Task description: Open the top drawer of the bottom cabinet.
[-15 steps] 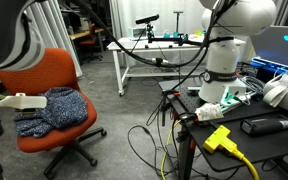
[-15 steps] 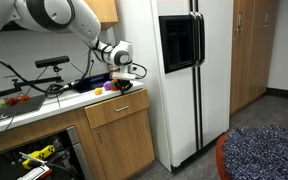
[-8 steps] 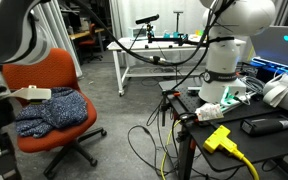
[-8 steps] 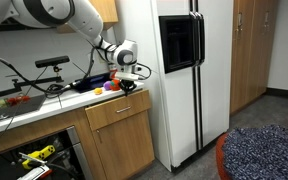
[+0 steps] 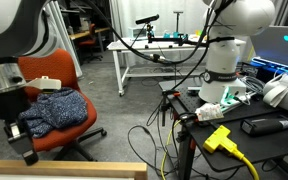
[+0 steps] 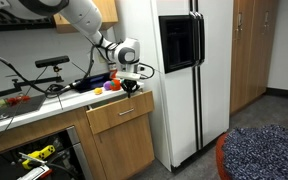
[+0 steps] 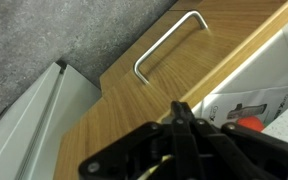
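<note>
The top drawer is only partly open and has a gap (image 7: 222, 103) behind its front, so next my gripper pushes the front's inner side (image 7: 206, 100) away from the cabinet.
The top drawer (image 6: 119, 113) has a wooden front with a metal bar handle (image 7: 169, 45) and stands pulled a little way out of the cabinet. My gripper (image 6: 130, 86) is right above its front edge, fingers pointing down. In the wrist view the black fingers (image 7: 180, 112) are pressed together at the drawer front's top edge (image 7: 134, 100). A white box and something red (image 7: 246, 118) show inside the drawer. In an exterior view the gripper (image 5: 22, 148) hangs close at the left, over a pale wood edge (image 5: 64, 168) along the bottom.
A white refrigerator (image 6: 184, 80) stands beside the cabinet. A wooden cabinet door (image 6: 124, 152) lies below the drawer. The counter (image 6: 44, 95) holds cables and small objects. An orange chair (image 5: 54, 75) carries a blue cloth (image 5: 59, 108). Cables lie on the floor (image 5: 149, 140).
The drawer has slid outward from the cabinet with my gripper moving out along with it. The pale wood edge has come into view at the bottom of an exterior view.
</note>
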